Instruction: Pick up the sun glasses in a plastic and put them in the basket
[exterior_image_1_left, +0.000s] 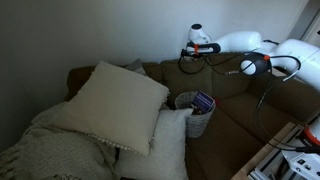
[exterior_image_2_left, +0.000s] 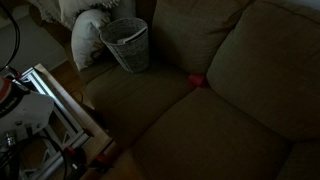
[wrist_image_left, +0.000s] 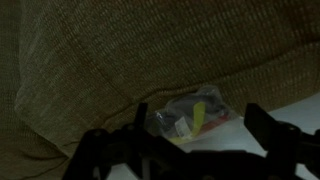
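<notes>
My open gripper is slanted to the couch back's edge (wrist_image_left: 276, 94) by the plastic bag, so I should turn it square to that edge before closing on the bag (wrist_image_left: 198, 117).
The sunglasses in a clear plastic bag (wrist_image_left: 193, 116) show in the wrist view, with a yellow-green part inside. The bag lies on a pale surface against the olive couch fabric. My gripper (wrist_image_left: 200, 142) is open, with its two dark fingers on either side of the bag and just short of it, holding nothing. In an exterior view my gripper (exterior_image_1_left: 201, 46) is up at the top of the couch back. The small whitish woven basket (exterior_image_1_left: 191, 121) stands on the couch seat next to the pillows, and it also shows in an exterior view (exterior_image_2_left: 127, 48). I cannot make out the bag in either exterior view.
Big cream pillows (exterior_image_1_left: 115, 100) and a knitted blanket (exterior_image_1_left: 50, 150) fill one end of the brown couch (exterior_image_2_left: 230, 110). Something blue-purple (exterior_image_1_left: 204, 101) sticks out of the basket. A small red object (exterior_image_2_left: 197, 80) sits in the cushion seam. A metal frame (exterior_image_2_left: 60, 105) stands before the couch.
</notes>
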